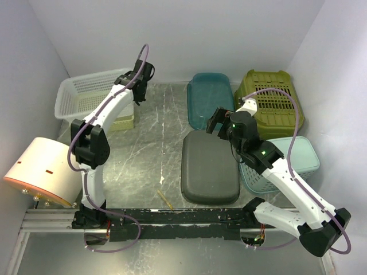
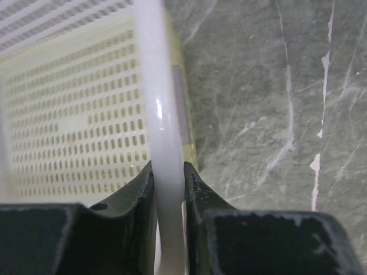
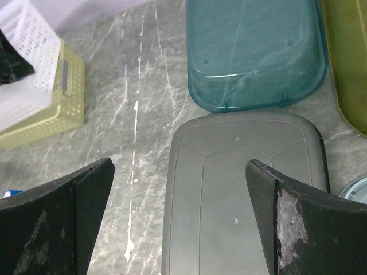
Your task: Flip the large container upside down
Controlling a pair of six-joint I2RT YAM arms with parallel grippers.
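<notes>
Next, my left gripper lifts the white basket clear and tips it onto the free marble [image 1: 159, 127], because the white basket is sitting with its open side up over the yellow basket [image 1: 123, 123].
A large white lattice basket [image 1: 86, 94] stands at the back left, tilted over a smaller pale yellow perforated basket [image 1: 123, 121]. My left gripper [image 1: 139, 86] is shut on the white basket's right rim. In the left wrist view the white rim [image 2: 157, 114] runs between the closed jaws of the left gripper [image 2: 169, 177], with the yellow basket [image 2: 74, 114] beneath. My right gripper [image 1: 221, 121] is open and empty, hovering above the far end of a grey upturned container [image 1: 209, 166]. The right gripper [image 3: 180, 172] shows wide open over that grey container [image 3: 246, 189].
A teal tub [image 1: 209, 100] lies upturned at the back middle, an olive basket [image 1: 272, 100] at the back right, a light blue basket [image 1: 292, 163] under the right arm. A round white and orange device [image 1: 43, 172] sits near left. A small yellow stick [image 1: 165, 197] lies near the front.
</notes>
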